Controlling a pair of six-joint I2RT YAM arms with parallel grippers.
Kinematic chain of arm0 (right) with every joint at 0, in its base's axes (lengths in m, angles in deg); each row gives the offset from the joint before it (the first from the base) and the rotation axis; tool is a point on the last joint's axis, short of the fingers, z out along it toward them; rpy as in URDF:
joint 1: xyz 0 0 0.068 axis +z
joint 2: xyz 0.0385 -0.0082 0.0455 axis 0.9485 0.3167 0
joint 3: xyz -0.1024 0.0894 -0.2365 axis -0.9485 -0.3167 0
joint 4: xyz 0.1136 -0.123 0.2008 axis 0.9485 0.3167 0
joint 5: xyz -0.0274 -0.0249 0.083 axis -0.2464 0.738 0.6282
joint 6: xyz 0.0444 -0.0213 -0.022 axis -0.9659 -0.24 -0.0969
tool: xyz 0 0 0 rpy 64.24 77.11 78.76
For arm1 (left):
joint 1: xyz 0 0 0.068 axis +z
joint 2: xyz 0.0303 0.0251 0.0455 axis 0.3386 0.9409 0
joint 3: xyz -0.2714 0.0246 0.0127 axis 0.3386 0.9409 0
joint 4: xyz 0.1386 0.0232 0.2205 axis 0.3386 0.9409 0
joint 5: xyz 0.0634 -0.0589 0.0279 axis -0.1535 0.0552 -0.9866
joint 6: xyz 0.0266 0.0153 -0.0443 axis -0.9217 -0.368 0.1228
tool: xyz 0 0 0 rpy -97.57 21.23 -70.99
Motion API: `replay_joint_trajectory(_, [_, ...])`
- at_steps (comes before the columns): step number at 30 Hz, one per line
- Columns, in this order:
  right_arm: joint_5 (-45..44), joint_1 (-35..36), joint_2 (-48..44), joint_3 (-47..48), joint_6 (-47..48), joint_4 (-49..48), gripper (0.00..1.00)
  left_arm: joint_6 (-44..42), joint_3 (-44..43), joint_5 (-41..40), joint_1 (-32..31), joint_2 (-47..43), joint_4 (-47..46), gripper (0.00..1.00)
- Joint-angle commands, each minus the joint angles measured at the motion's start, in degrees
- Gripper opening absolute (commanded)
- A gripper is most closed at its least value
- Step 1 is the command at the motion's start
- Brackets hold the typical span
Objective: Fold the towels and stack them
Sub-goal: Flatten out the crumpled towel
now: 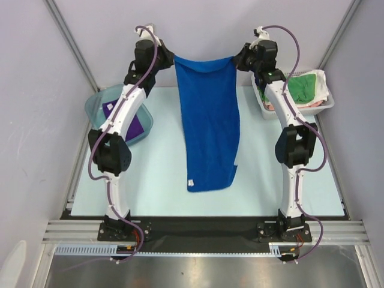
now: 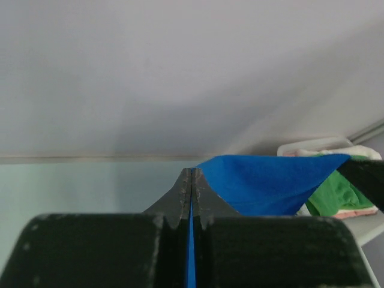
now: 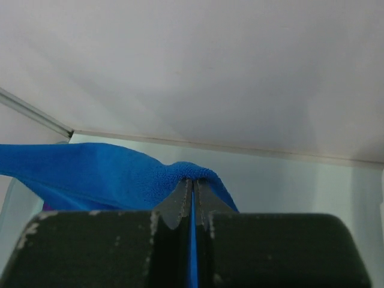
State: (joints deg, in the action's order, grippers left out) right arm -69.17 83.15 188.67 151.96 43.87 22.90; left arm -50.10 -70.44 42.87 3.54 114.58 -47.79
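Note:
The royal blue towel's top edge [image 1: 204, 66] droops and its lower end [image 1: 211, 182] is crooked. My grippers should pull the towel back, stretch it tight and lay it straight.
The royal blue towel [image 1: 209, 120] hangs stretched between both grippers at the far side of the table, its lower end with a small white tag trailing on the table. My left gripper [image 1: 170, 60] is shut on its left top corner; blue cloth shows between the left fingers [image 2: 191, 192]. My right gripper [image 1: 237, 59] is shut on the right top corner [image 3: 193, 180]. The purple towel [image 1: 127, 120] lies in the teal tub under my left arm. The green towel [image 1: 302, 87] lies in the white basket and shows in the left wrist view [image 2: 336, 195].
A teal tub [image 1: 99, 105] stands at the far left. A white basket [image 1: 321, 107] at the far right holds the green towel, a white cloth [image 1: 321, 81] and a pinkish item [image 1: 270, 107]. Grey walls enclose the table.

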Motion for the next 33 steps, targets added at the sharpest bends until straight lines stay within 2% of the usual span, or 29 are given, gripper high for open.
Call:
replay_joint_trajectory(1, [4.3,-1.5,-0.2,6.1,-2.7,-5.6,0.00,3.8,-9.3,-0.1,1.9,-1.9,-3.2,0.00])
replay_joint_trajectory(7, [3.3,-1.9,-7.2,-2.0,-2.6,-7.1,0.00,2.4,-5.4,4.5,1.7,-6.6,-4.8,0.00])
replay_joint_trajectory(12, [2.2,-1.3,-19.9,-11.6,-1.5,-7.2,0.00,-3.5,7.3,3.9,-3.0,-21.3,-5.7,0.00])
replay_joint_trajectory(13, [2.2,-0.9,-25.3,-15.8,-1.1,-7.9,0.00,-4.4,9.5,3.3,-4.9,-23.8,-5.9,0.00])
replay_joint_trajectory(14, [2.1,-0.5,-27.8,-17.5,-0.5,-7.8,0.00,-5.5,13.5,2.8,-6.0,-29.0,-6.0,0.00])
replay_joint_trajectory(16, [1.2,0.4,-35.4,-20.6,1.3,-6.8,0.00,-8.6,16.7,1.4,-9.6,-34.0,-5.4,0.00])
replay_joint_trajectory(20, [-2.3,5.7,-47.3,-26.8,5.7,-4.2,0.00,-12.7,23.2,-1.5,-15.9,-44.5,-3.7,0.01])
replay_joint_trajectory(25, [-7.8,13.5,-57.3,-28.7,11.3,-0.6,0.00,-15.6,26.9,-5.0,-22.5,-55.0,-3.3,0.00])
replay_joint_trajectory(28, [-10.9,18.1,-61.6,-28.5,13.0,0.2,0.00,-16.1,26.5,-4.5,-24.0,-58.0,-2.8,0.00])
replay_joint_trajectory(33, [-13.1,20.3,-64.4,-27.0,14.0,0.3,0.00,-17.6,23.1,-4.3,-24.1,-58.9,-3.0,0.00])
